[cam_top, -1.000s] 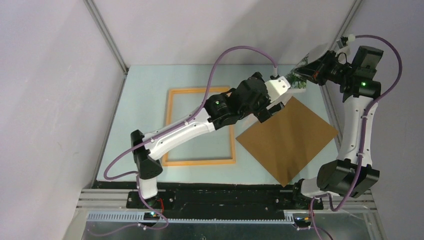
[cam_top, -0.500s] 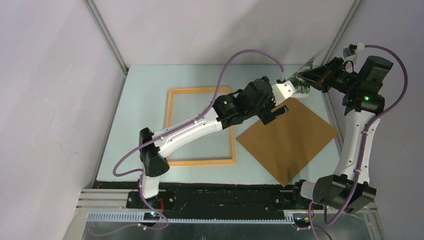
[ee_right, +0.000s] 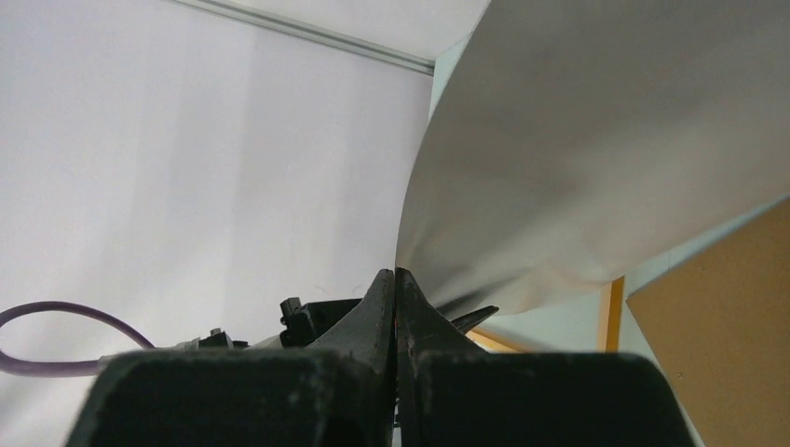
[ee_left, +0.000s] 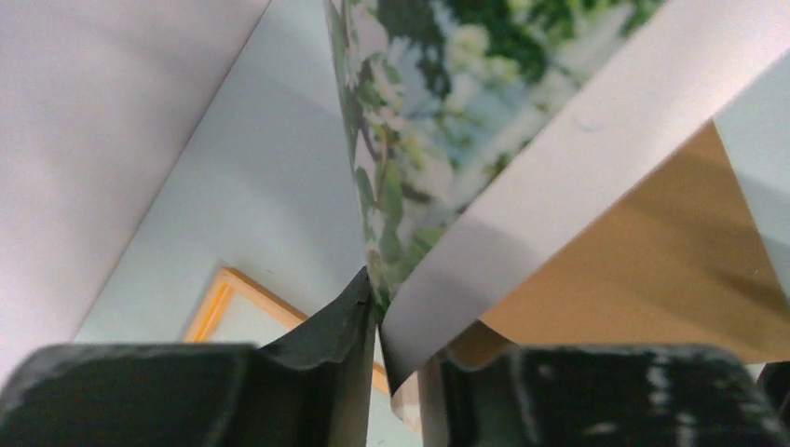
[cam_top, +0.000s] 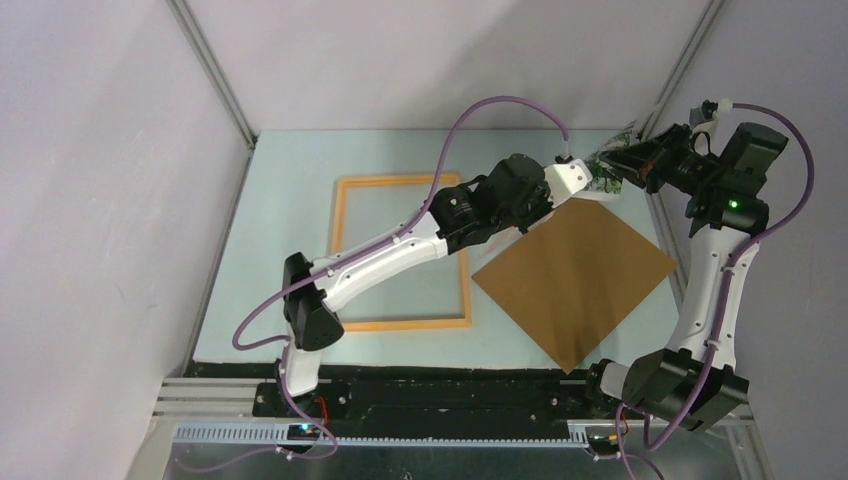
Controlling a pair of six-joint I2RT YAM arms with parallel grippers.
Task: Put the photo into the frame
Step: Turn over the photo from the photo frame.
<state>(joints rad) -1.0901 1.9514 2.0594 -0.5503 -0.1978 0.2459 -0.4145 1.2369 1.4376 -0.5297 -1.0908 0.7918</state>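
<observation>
Next, I let go of the other edge [ee_right: 403,251] with my right gripper, as my left gripper is on the photo's white border [ee_left: 452,296], before my left gripper takes the photo to the frame.
The photo [cam_top: 607,172] hangs in the air at the back right of the table, curled, its green print [ee_left: 447,140] towards my left wrist and its grey back [ee_right: 606,140] towards my right. My right gripper [cam_top: 622,163] [ee_right: 396,279] is shut on one edge of it. From the left, my left gripper [cam_top: 592,182] [ee_left: 396,317] has closed to a narrow gap around the white border midway along the photo's lower edge. The frame [cam_top: 337,250], thin orange wood, lies flat at mid-left; parts show in the wrist views [ee_left: 219,298] [ee_right: 610,312].
A plain brown backing board [cam_top: 580,275] [ee_left: 652,270] lies flat as a diamond right of the frame, below the held photo. Grey walls and metal posts close in the back and right side near my right arm [cam_top: 715,270].
My left gripper moved right, up to the photo, and its jaws came from wide open down onto the middle of the photo's edge. My right arm shifted slightly right, still holding the photo.
</observation>
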